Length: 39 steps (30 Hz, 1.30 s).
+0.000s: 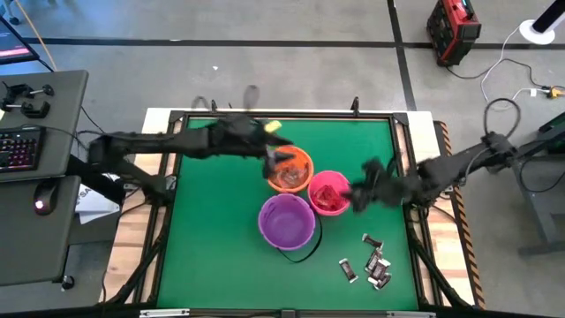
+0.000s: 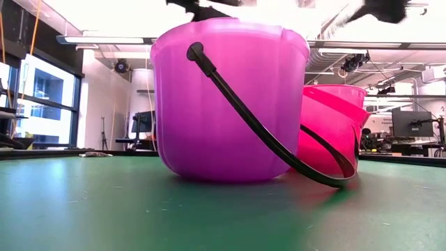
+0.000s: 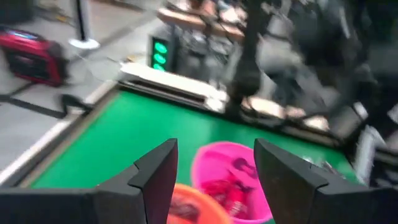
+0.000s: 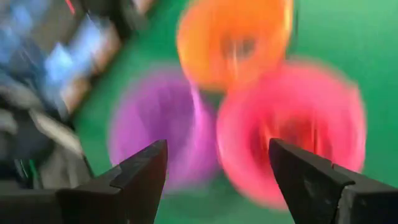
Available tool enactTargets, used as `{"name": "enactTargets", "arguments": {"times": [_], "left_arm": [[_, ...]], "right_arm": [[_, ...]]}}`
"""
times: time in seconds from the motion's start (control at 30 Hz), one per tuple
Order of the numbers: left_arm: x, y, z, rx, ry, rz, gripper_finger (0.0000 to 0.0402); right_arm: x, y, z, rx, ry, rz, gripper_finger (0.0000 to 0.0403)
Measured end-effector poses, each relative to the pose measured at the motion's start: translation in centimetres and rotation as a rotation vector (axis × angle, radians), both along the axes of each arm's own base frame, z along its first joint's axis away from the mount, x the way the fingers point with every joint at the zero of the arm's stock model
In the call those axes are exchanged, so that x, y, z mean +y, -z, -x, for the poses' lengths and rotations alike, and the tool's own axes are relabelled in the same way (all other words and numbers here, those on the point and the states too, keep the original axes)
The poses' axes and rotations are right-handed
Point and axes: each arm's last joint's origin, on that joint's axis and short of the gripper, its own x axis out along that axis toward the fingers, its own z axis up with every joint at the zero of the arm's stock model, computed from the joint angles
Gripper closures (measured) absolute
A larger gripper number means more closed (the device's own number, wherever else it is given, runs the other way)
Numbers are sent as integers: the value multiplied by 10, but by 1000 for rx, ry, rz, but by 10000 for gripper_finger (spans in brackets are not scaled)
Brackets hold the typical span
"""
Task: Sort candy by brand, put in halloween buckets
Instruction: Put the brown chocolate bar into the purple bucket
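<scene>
My left gripper is far from the loose dark candy (image 1: 372, 241), which lies beyond the buckets, so my right gripper should pick up a piece and drop it into the purple bucket (image 1: 287, 223).
Three halloween buckets stand together mid-table on their bases: orange (image 1: 293, 168), pink (image 1: 330, 193) and purple (image 1: 286, 221). The purple bucket's black handle (image 2: 265, 132) hangs down to the mat. Red candy lies in the pink bucket (image 3: 227, 190), and some candy shows in the orange one. Several dark and silver candy pieces (image 1: 372, 261) lie loose on the mat near the right front. My left gripper (image 3: 214, 146) hovers open over the orange bucket (image 3: 186, 208), with nothing between its fingers. My right gripper (image 4: 217, 146) hangs open and bare just right of the pink bucket (image 4: 292, 130).
The green mat (image 1: 212, 230) lies free left of the buckets. A raised frame (image 1: 282, 113) runs around the table. A desk with a keyboard (image 1: 19, 146) stands off the left edge. A red device (image 1: 452, 31) sits on the floor beyond the far right corner.
</scene>
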Motion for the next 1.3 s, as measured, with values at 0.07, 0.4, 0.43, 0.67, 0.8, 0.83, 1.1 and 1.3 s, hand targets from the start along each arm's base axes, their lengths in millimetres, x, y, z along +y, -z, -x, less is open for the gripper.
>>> {"name": "enactTargets", "arguments": {"times": [0.07, 0.4, 0.43, 0.67, 0.8, 0.83, 1.1, 1.3], "left_arm": [[5, 2, 23, -37, -67, 13, 200], [-3, 34, 99, -231, -231, 221, 200], [-3, 36, 102, -246, -244, 234, 199], [-7, 39, 104, -247, -252, 266, 200], [-9, 39, 103, -246, -245, 266, 200], [-9, 39, 103, -246, -245, 266, 200], [-9, 39, 103, -247, -245, 267, 200], [-6, 27, 112, -302, -260, 248, 199]], "right_arm": [[22, 24, 5, 127, -50, -70, 130], [63, 138, 33, 694, 167, -347, 132], [61, 143, 33, 700, 187, -344, 134], [55, 156, 23, 741, 181, -330, 167], [57, 169, 19, 835, 150, -315, 198], [57, 172, 17, 852, 156, -313, 206], [66, 169, 6, 819, 112, -309, 301], [71, 104, -10, 708, -3, -191, 389]]}}
